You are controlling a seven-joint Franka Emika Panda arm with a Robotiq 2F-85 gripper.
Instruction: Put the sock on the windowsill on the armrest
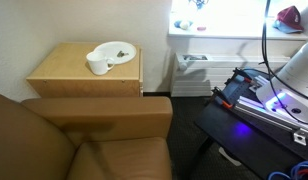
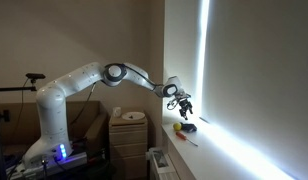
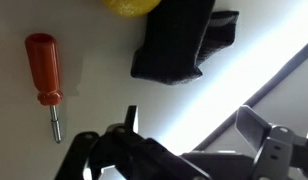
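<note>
I should move back toward the yellow object and come down on the sock's near end (image 3: 162, 66), because my open gripper is over the clear sill (image 3: 176, 108) next to the black sock.
The black sock (image 3: 179, 45) lies crumpled on the white windowsill (image 3: 94, 40); in an exterior view it is a dark patch (image 2: 190, 127) on the bright ledge (image 2: 216, 152). My gripper (image 3: 194, 128) is open and empty, above the sock and apart from it. In an exterior view the arm reaches out with the gripper (image 2: 182, 103) hanging over the sill. The brown armchair's broad armrest (image 1: 99, 112) is in an exterior view, below the windowsill (image 1: 229, 27), with nothing on it.
An orange-handled screwdriver (image 3: 42, 68) and a yellow object (image 3: 129, 5) lie on the sill by the sock. A light wooden cabinet (image 1: 84, 70) with a plate and white cup (image 1: 97, 64) stands behind the armrest. A dark red lump (image 1: 290, 16) sits on the sill.
</note>
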